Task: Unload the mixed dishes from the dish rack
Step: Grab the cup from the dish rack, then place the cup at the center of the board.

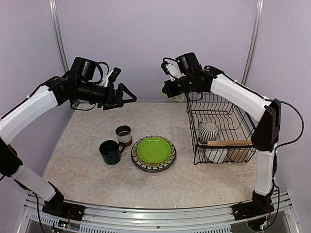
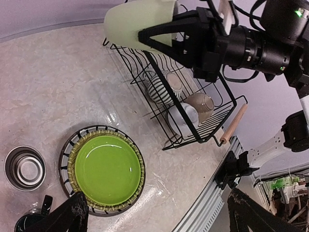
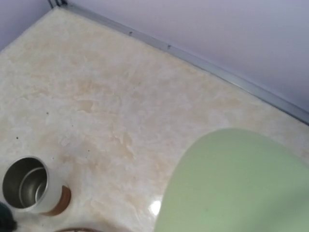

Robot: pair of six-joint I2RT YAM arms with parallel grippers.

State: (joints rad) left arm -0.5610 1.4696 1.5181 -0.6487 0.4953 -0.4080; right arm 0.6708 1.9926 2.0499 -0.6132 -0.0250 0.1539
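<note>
I keep lowering the pale green mug (image 1: 180, 98), clear of the rack, with my right gripper and release it on the spot (image 1: 168, 128) that is open behind the plates.
My right gripper (image 1: 170, 90) is shut on a pale green mug (image 2: 137, 19) and holds it high, just left of the black wire dish rack (image 1: 241, 124). The pale green mug fills the lower right of the right wrist view (image 3: 241, 183) and hides the fingers there. The rack still holds a striped cup (image 1: 209, 130), white bowls (image 2: 186, 116) and a beige mug (image 2: 200, 102). My left gripper (image 1: 129, 97) is open and empty, raised above the table's left half. Its fingertips (image 2: 72, 215) show wide apart.
On the table stand a lime-green plate (image 1: 153, 150) stacked on yellowish and striped plates, a dark teal mug (image 1: 111, 152) and a brown-white mug (image 1: 124, 135). The rack's wooden handle (image 1: 228, 142) faces the front. The table's metal rail (image 2: 212, 203) runs along the near edge.
</note>
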